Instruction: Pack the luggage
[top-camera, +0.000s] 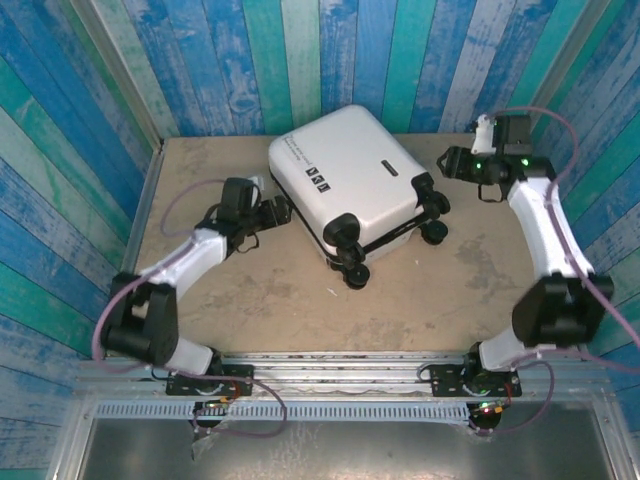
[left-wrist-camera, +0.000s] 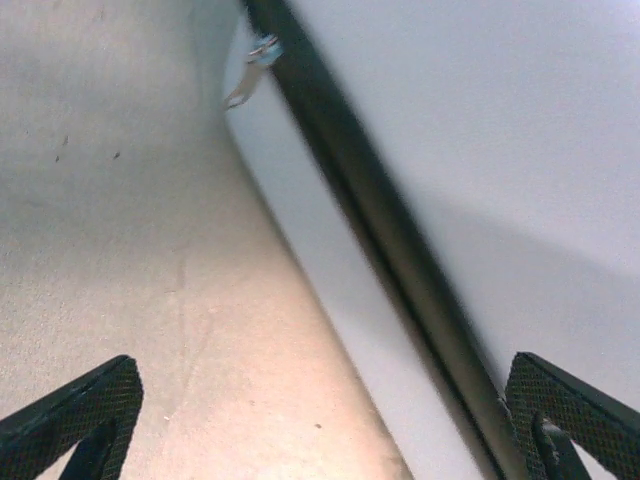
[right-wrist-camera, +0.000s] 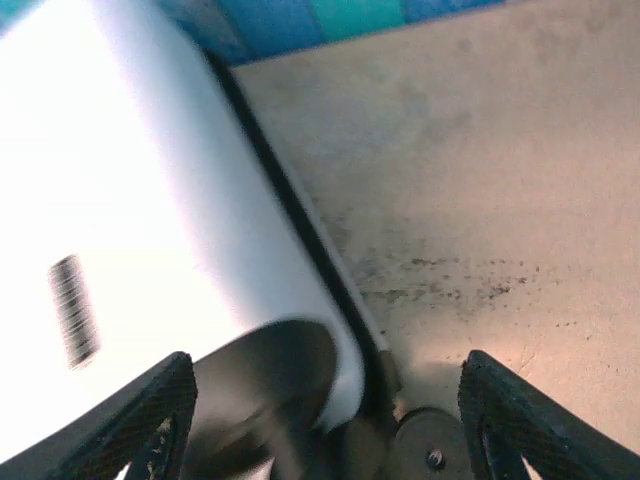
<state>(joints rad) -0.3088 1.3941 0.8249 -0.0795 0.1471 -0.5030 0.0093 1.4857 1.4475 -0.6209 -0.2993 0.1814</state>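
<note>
The zipper pull (left-wrist-camera: 252, 78) hangs on the suitcase's side across from my right gripper, so my left gripper should take it while my right gripper steadies the front corner (top-camera: 344, 234).
The luggage (top-camera: 345, 180), a white hard-shell suitcase, lies closed and flat at the back middle of the table, its black wheels (top-camera: 432, 212) facing right and front. My left gripper (top-camera: 277, 212) is open at the suitcase's left side. In the left wrist view the white shell (left-wrist-camera: 500, 150), its black zipper trim (left-wrist-camera: 370, 200) and a zipper pull (left-wrist-camera: 250, 80) run between the wide-apart fingertips (left-wrist-camera: 80, 420). My right gripper (top-camera: 452, 163) is open beside the suitcase's right corner. In the right wrist view a wheel (right-wrist-camera: 430, 450) and the shell (right-wrist-camera: 130, 200) lie between its fingers (right-wrist-camera: 530, 420), untouched.
Blue and teal plank walls (top-camera: 80, 150) close the table (top-camera: 260, 310) in on the left, back and right. A metal rail (top-camera: 340, 365) with both arm bases runs along the near edge. Bare tabletop (right-wrist-camera: 480, 150) lies right of the suitcase.
</note>
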